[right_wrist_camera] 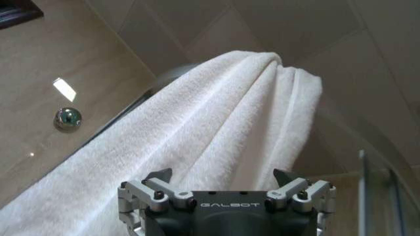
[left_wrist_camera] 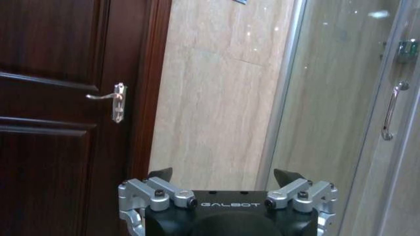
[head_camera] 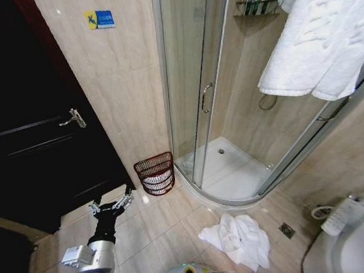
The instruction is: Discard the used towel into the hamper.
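Observation:
The towel (head_camera: 322, 42) hangs loosely over the top of the shower glass, so it will come away and hang down in long folds when the robot lifts it.
The hamper (head_camera: 155, 173), a small dark reddish-brown wire basket, stands on the floor against the wall beside the shower. A white towel (head_camera: 238, 239) lies crumpled on the tiles in front of me. Another white towel (head_camera: 315, 36) hangs draped over the top of the shower glass at the upper right. In the right wrist view this draped towel (right_wrist_camera: 217, 123) is just ahead of my right gripper (right_wrist_camera: 223, 177), which is open and holds nothing. My left gripper (head_camera: 112, 206) is open and empty at the lower left, short of the hamper. In its wrist view the left gripper (left_wrist_camera: 225, 176) faces the wall.
A dark door with a metal handle (head_camera: 74, 118) is on the left. The glass shower enclosure (head_camera: 197, 91) and its white tray (head_camera: 234, 170) fill the middle. A toilet (head_camera: 354, 237) stands at the lower right, with a floor drain (head_camera: 287, 230) near it.

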